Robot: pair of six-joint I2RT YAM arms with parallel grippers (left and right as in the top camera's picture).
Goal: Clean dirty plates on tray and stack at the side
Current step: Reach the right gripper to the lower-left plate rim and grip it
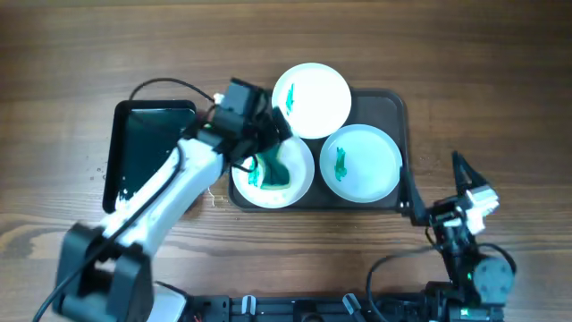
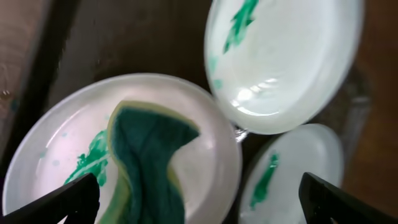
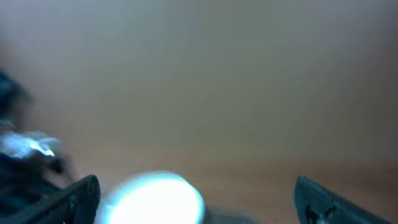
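Note:
The plate under the green sponge is loose on the tray, so my right gripper needs to keep the plate's rim (image 1: 311,156) steady before my left gripper scrubs.
Three white plates lie on the dark tray (image 1: 393,105). The left plate (image 1: 301,185) carries a teal smear and a green sponge (image 1: 273,170) lying loose on it. My left gripper (image 1: 273,134) hovers just above this plate, open, and holds nothing. In the left wrist view the sponge (image 2: 149,165) rests curled on the plate (image 2: 59,146) between my wide-apart fingers (image 2: 68,202). The top plate (image 1: 311,98) and the right plate (image 1: 361,163) each show a teal smear. My right gripper (image 1: 435,183) stands open and empty beside the tray's right edge.
A smaller glossy black tray (image 1: 147,148) lies on the wooden table left of the plates, partly under my left arm. The right wrist view is blurred, showing only a bright white plate (image 3: 152,199), wood and a dark part of my left arm.

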